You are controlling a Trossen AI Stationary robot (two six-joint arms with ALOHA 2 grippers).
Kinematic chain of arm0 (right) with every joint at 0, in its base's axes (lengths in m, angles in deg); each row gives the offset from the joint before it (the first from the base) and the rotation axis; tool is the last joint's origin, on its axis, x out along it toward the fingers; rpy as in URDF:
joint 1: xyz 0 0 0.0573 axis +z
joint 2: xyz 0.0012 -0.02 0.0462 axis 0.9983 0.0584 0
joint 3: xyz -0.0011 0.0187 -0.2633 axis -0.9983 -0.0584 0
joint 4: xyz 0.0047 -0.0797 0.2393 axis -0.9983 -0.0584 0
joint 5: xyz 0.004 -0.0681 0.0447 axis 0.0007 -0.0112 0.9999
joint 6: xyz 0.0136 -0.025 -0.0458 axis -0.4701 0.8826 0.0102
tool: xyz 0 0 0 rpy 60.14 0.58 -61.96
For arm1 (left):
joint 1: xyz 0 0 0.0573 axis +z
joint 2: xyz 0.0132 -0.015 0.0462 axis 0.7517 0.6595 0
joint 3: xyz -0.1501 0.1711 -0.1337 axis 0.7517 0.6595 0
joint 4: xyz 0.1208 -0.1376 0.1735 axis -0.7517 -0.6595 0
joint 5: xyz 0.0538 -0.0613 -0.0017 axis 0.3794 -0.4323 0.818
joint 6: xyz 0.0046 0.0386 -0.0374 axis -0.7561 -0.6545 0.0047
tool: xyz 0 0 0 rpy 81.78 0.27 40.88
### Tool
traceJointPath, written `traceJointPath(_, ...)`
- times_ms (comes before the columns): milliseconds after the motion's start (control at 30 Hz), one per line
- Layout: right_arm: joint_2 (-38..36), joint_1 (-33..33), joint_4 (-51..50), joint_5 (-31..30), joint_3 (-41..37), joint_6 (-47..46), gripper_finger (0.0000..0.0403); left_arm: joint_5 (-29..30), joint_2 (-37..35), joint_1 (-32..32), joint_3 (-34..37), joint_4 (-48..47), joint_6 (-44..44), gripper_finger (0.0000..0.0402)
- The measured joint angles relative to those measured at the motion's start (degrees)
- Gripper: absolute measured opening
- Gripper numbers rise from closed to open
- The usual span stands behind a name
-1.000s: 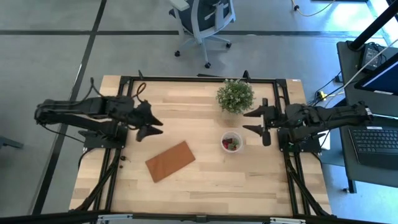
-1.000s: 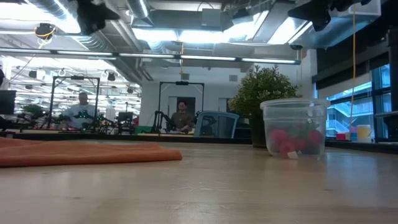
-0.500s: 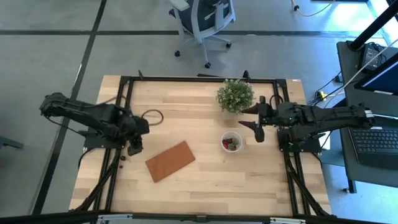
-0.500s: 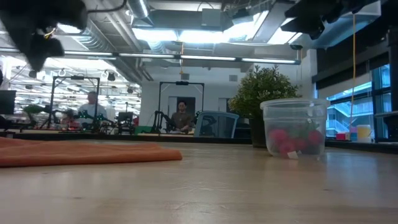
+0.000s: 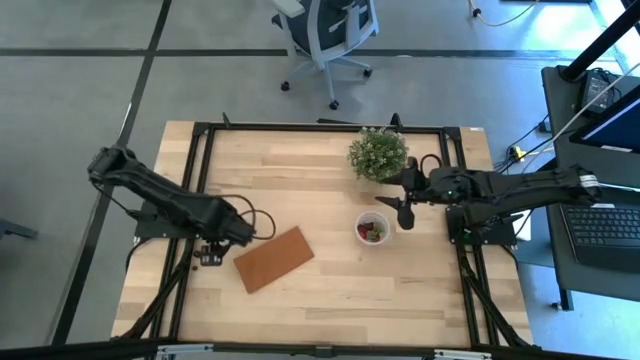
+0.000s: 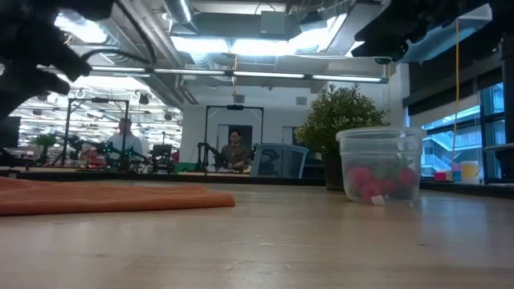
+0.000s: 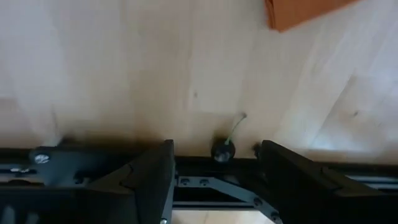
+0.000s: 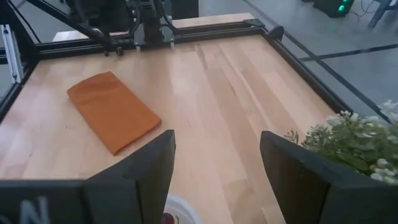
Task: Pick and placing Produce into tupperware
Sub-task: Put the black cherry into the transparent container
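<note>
The left gripper's fingers are in line along the black rail point(image 7: 194, 165) with the dark berry point(image 7: 222, 150) midway, so the robot should keep lowering them until they are on both sides of the berry, and then close them.
A dark berry with a thin stem point(image 7: 222, 150) lies on the wood against the black rail at the table's left edge. My left gripper point(image 7: 217, 147) point(image 5: 208, 254) points down above it, open, one finger on each side of the berry and apart from it. The tupperware point(image 5: 373, 229) point(image 6: 380, 164), a small clear cup, stands right of centre with red and dark produce point(image 6: 369, 181) in its bottom. My right gripper point(image 5: 393, 198) point(image 8: 217, 140) hovers open just right of the cup and above it, with nothing between its fingers.
A folded orange-brown cloth point(image 5: 273, 258) point(image 8: 112, 112) lies between the two grippers. A green potted plant point(image 5: 378, 153) point(image 8: 348, 143) stands at the far edge, close to my right gripper. Black frame rails point(image 5: 190, 200) run along the table's sides.
My left gripper has swung toward the table's near-left, sunk low and tipped from nearly level to pointing down over the berry by the rail. My right gripper has moved a little toward the table's left, closer to the cup. Both have stayed open.
</note>
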Motion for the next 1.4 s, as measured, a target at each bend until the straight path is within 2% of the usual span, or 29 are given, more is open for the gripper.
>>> traceJointPath(267,3.10,0.00,1.56,0.21,0.01,-2.74,0.0237,-5.65,9.06,-2.44,0.00,0.49,-1.84,0.0233)
traceJointPath(667,3.62,0.00,2.52,0.21,0.02,-4.26,0.0237,-5.93,18.63,-6.82,0.09,2.86,-2.98,0.0233)
traceJointPath(867,3.62,0.00,3.07,0.21,0.02,-4.24,0.0237,-8.69,23.46,-8.08,3.06,3.52,-2.88,0.0233)
traceJointPath(1233,3.62,0.01,3.46,0.19,0.02,-4.15,0.0237,-8.94,25.51,-8.22,4.13,11.41,-2.86,0.0233)
traceJointPath(1400,3.62,0.02,3.46,0.19,0.02,-4.17,0.0237,-9.03,25.42,-8.16,4.87,11.46,-2.83,0.0210)
